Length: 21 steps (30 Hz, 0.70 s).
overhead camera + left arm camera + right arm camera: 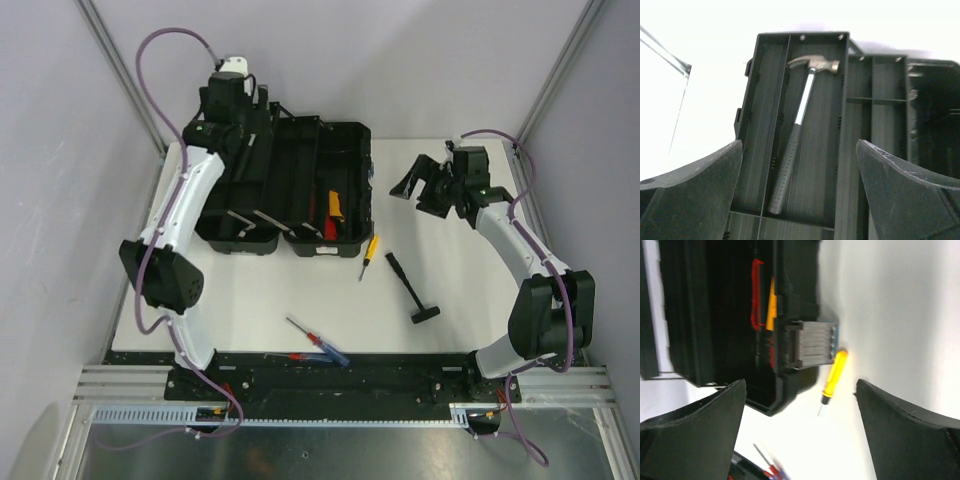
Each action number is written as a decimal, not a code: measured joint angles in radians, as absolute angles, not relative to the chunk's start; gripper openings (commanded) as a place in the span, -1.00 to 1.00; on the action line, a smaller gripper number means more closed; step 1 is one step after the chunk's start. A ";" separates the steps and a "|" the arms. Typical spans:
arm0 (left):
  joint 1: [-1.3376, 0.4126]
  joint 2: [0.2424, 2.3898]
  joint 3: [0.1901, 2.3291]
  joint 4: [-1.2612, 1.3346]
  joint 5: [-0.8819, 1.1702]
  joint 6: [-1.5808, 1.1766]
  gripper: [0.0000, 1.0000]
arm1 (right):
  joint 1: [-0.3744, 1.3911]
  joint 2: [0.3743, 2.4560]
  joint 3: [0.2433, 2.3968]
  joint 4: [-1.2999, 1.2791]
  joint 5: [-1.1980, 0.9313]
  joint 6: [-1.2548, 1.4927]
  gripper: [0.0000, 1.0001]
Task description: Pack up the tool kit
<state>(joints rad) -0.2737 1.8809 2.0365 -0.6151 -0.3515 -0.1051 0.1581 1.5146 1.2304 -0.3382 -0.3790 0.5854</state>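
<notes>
Next, I take the mallet's handle [402, 276] with my right gripper and pass the mallet across, because the black mallet [425, 314] lies far from my left gripper over the long tray.
The tool kit [300, 185] is a black toolbox lying open at the back left of the table. A claw hammer [799, 131] with a grey grip lies loose in its long tray [826, 165]. My left gripper [800, 192] hangs open above that tray, holding nothing; in the top view the left gripper [243, 150] is over the box's left half. My right gripper [420, 190] is open in the air to the right of the box, also empty. A yellow screwdriver [833, 376] lies on the table beside the box's grey latch [812, 345], ahead of the right gripper [800, 432].
A black mallet [410, 288] lies right of the yellow screwdriver [369, 255]. A blue-and-red screwdriver [318, 342] and a red one [290, 356] lie near the front edge. Red and yellow items [333, 208] sit inside the box. Frame posts stand at the back corners.
</notes>
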 measured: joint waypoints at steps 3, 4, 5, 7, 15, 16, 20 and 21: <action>-0.264 1.813 2.037 -0.614 -0.290 -0.119 0.99 | 0.177 1.515 1.230 -0.390 -0.318 0.494 0.98; -0.258 1.794 2.037 -0.614 -0.269 -0.130 0.99 | 0.189 1.515 1.229 -0.408 -0.294 0.464 0.98; -0.252 1.776 2.037 -0.612 -0.245 -0.141 0.99 | 0.201 1.517 1.226 -0.421 -0.271 0.435 0.99; -0.235 1.747 2.036 -0.611 -0.197 -0.166 0.99 | 0.223 1.518 1.209 -0.437 -0.234 0.389 0.92; -0.158 1.638 1.934 -0.603 -0.044 -0.263 0.99 | 0.284 1.517 1.016 -0.475 -0.162 0.349 0.40; -0.157 1.627 1.918 -0.602 -0.036 -0.265 0.99 | 0.292 1.515 0.992 -0.479 -0.152 0.359 0.39; -0.157 1.571 1.844 -0.586 0.004 -0.271 0.99 | 0.360 1.471 0.871 -0.502 -0.102 0.397 0.36; -0.157 1.553 1.823 -0.577 0.010 -0.270 0.99 | 0.387 1.454 0.849 -0.514 -0.082 0.405 0.34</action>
<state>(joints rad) -0.1574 1.5528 1.8229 -0.5774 0.0101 -0.2703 0.3866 1.4540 0.8486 -0.5140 -0.0822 0.4049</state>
